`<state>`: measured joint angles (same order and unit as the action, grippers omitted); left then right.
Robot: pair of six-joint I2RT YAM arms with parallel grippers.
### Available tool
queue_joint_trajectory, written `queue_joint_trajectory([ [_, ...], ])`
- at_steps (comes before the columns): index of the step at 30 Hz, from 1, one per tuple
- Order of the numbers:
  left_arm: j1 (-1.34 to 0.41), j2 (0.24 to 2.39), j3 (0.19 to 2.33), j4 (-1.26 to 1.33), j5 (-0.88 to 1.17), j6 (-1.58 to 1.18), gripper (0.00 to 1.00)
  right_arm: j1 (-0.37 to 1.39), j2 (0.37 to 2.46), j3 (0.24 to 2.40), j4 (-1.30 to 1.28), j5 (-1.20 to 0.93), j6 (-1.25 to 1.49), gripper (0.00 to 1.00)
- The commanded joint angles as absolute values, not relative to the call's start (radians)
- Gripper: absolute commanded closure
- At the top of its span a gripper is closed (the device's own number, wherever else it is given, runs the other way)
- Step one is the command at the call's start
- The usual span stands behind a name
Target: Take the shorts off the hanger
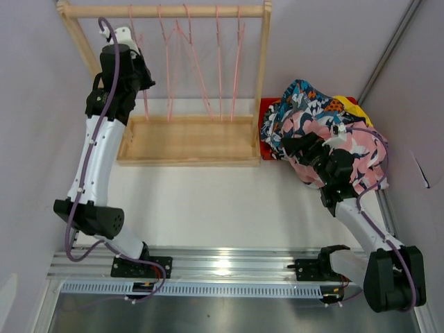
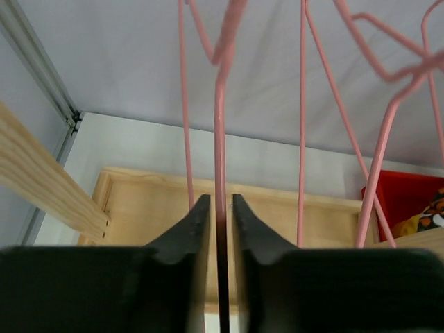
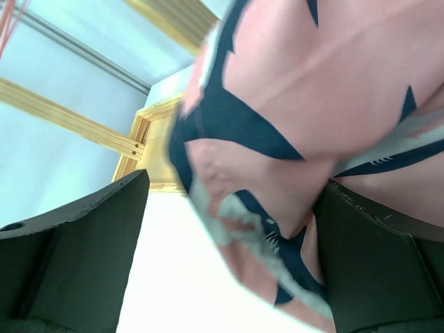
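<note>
The pink shorts (image 3: 277, 170) are bunched up between my right gripper's open fingers. Next, I raise that gripper high above the heap (image 1: 312, 104) to clear them before pulling back.
Several bare pink wire hangers (image 1: 187, 62) hang from the wooden rack's top rail (image 1: 166, 10). My left gripper (image 1: 135, 33) is raised at the leftmost hanger (image 2: 220, 139). Its jaws (image 2: 220, 198) stand narrowly open, the wire running between them with a thin gap on each side. The shorts lie heaped at the right: a pink pair with dark and white marks (image 1: 350, 149) on top, a blue-orange-white patterned pair (image 1: 302, 100) and a bit of yellow (image 1: 355, 109). My right gripper (image 1: 300, 147) is open at the heap, and pink fabric (image 3: 305, 104) droops between its wide-spread fingers (image 3: 83, 236).
The rack's wooden base tray (image 1: 187, 139) sits under the hangers, with slanted side posts. A red bin (image 1: 267, 105) under the heap touches the tray's right end. Walls close in on the left and right. The tray's corner (image 3: 149, 139) shows in the right wrist view.
</note>
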<state>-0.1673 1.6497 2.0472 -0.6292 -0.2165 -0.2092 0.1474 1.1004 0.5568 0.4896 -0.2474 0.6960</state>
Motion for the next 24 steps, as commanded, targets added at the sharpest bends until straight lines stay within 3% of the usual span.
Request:
queue_joint_trajectory([
  [1,-0.167,1.562,1.904,-0.718,-0.201,-0.239,0.72,0.167,1.022,0.571,0.427,-0.203,0.635,0.01],
  [6,-0.167,1.444,1.792,-0.678,-0.196,-0.215,0.28,0.170,0.991,0.594,0.402,-0.169,0.601,0.00],
  [11,-0.169,1.407,1.784,-0.721,-0.183,-0.210,0.11,0.143,1.168,0.812,0.353,-0.120,0.535,0.01],
  [13,-0.170,1.355,1.758,-0.726,-0.161,-0.218,0.01,0.115,1.263,1.027,0.309,-0.138,0.529,0.01],
  [24,-0.176,1.054,1.604,-0.770,-0.055,-0.250,0.01,0.017,2.082,2.182,0.002,-0.198,0.683,0.00],
])
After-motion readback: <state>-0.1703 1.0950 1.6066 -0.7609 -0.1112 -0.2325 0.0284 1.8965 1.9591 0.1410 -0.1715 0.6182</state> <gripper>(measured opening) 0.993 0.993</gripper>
